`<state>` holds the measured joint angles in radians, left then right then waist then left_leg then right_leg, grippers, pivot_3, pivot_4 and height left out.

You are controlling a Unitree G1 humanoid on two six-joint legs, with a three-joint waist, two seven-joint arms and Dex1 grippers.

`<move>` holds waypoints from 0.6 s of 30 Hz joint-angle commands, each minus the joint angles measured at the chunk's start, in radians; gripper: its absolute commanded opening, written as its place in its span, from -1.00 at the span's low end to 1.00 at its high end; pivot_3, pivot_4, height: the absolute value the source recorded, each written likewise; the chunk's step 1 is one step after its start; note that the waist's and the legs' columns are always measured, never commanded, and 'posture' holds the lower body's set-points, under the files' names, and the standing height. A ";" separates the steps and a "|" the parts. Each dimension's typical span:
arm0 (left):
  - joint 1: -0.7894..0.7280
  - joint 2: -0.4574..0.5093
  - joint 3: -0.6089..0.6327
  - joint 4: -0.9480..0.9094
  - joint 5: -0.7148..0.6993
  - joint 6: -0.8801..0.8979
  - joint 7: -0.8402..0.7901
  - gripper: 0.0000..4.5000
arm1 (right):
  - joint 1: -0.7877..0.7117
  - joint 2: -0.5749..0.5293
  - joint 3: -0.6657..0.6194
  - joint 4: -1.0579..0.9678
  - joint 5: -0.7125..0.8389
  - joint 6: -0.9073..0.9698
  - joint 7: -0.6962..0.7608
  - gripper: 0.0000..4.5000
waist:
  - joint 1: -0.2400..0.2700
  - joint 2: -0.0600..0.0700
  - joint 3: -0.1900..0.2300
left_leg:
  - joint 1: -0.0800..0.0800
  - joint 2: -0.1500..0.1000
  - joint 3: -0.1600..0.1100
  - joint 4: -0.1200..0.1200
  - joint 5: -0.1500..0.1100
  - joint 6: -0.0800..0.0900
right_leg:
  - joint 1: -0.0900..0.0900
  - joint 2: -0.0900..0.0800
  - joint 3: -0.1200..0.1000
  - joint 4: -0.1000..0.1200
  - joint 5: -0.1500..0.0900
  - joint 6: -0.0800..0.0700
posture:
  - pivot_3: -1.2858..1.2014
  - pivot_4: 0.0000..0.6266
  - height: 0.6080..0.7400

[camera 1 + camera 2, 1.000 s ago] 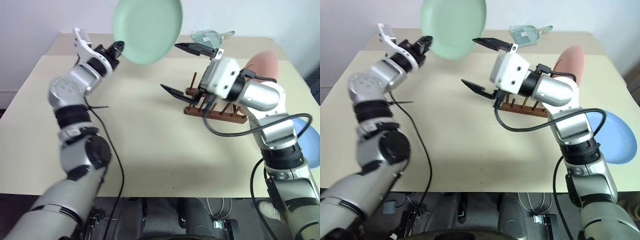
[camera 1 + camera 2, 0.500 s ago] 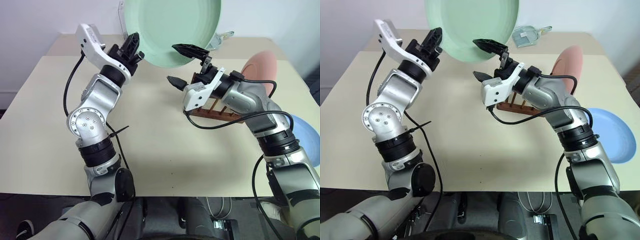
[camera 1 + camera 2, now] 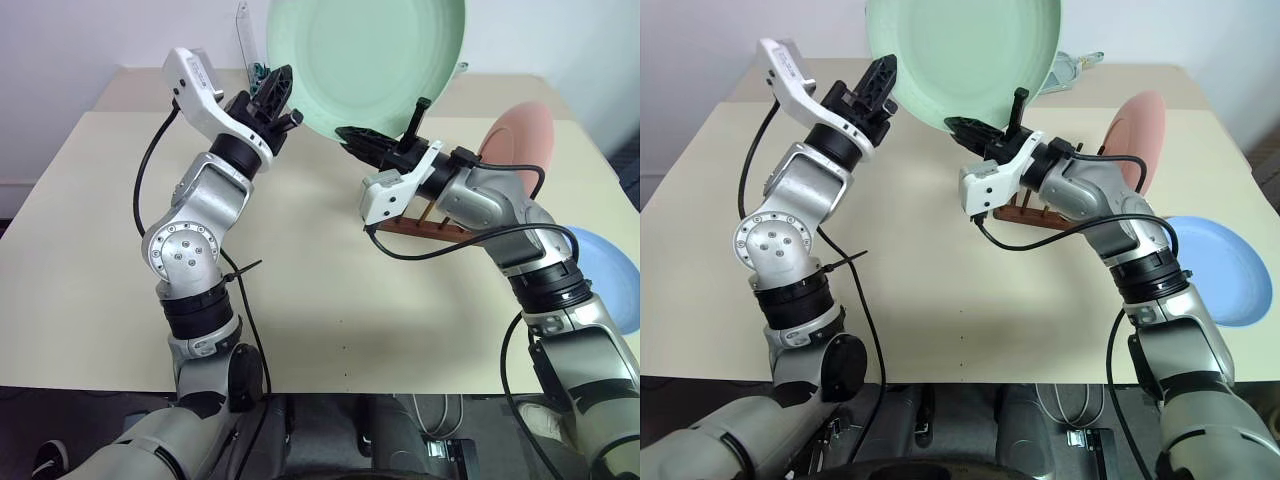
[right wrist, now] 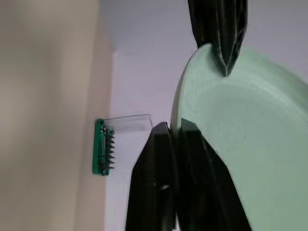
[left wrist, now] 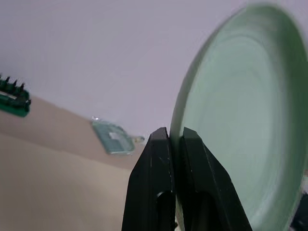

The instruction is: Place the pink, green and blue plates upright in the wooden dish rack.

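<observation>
My left gripper needs to open and move back from the green plate's rim (image 3: 294, 96), where both grippers are now, before my right gripper stands the plate in the dish rack (image 3: 430, 230).
The mint green plate (image 3: 365, 65) hangs high above the table's back, tilted nearly upright. My left gripper (image 3: 280, 88) is shut on its left rim, and the left wrist view has both black fingers (image 5: 161, 144) pinching that edge. My right gripper (image 3: 385, 135) is shut on the plate's lower rim (image 4: 231, 144). Behind my right forearm, the pink plate (image 3: 520, 135) stands upright in the wooden dish rack (image 3: 1035, 215). At the table's right edge the blue plate (image 3: 612, 285) lies flat.
A green tool holder with a clear lid (image 4: 102, 149) stands at the back left of the table. A clear plastic item (image 5: 113, 139) lies at the back. The cream table (image 3: 300, 280) has open room in front of the rack.
My right gripper's wide-open fingers rolled and shut on the green plate's lower rim. My left arm drew the plate rightward and closer to me.
</observation>
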<state>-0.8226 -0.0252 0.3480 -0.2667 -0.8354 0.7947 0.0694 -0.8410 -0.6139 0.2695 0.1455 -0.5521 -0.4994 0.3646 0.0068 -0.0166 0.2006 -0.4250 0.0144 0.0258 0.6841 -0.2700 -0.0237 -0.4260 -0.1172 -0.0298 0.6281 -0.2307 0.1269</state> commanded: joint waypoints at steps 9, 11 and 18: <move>0.006 0.061 0.007 0.010 -0.120 0.002 -0.026 0.59 | -0.059 -0.007 -0.105 -0.007 0.040 0.048 -0.057 -1.00 | 0.000 0.000 0.000 | 0.000 0.000 0.000 0.000 0.000 0.000 | 0.000 0.000 0.000 0.000 0.000 0.000 | 0.03 -0.52 1.00; 0.003 0.098 0.015 0.019 -0.138 -0.001 -0.053 0.99 | -0.076 0.010 -0.132 -0.007 0.103 0.068 -0.045 -1.00 | -0.001 0.000 0.000 | 0.000 0.000 0.000 0.000 0.000 0.000 | 0.000 0.000 0.000 0.000 0.000 0.000 | 0.03 -0.52 1.00; -0.001 0.374 -0.092 0.146 0.081 -0.165 -0.359 0.99 | -0.215 0.287 -0.442 -0.095 0.854 0.519 -0.016 -1.00 | -0.019 0.001 0.000 | 0.001 0.001 -0.001 -0.002 0.001 -0.001 | 0.000 0.001 -0.001 0.002 0.000 0.000 | 0.03 -0.52 1.00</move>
<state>-0.8064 0.3242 0.2845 -0.1240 -0.8137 0.7060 -0.2070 -1.0398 -0.3446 -0.0921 0.1042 0.1124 -0.0962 0.3434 -0.0121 -0.0154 0.2002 -0.4244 0.0156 0.0249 0.6827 -0.2694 -0.0245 -0.4254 -0.1157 -0.0308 0.6308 -0.2306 0.1264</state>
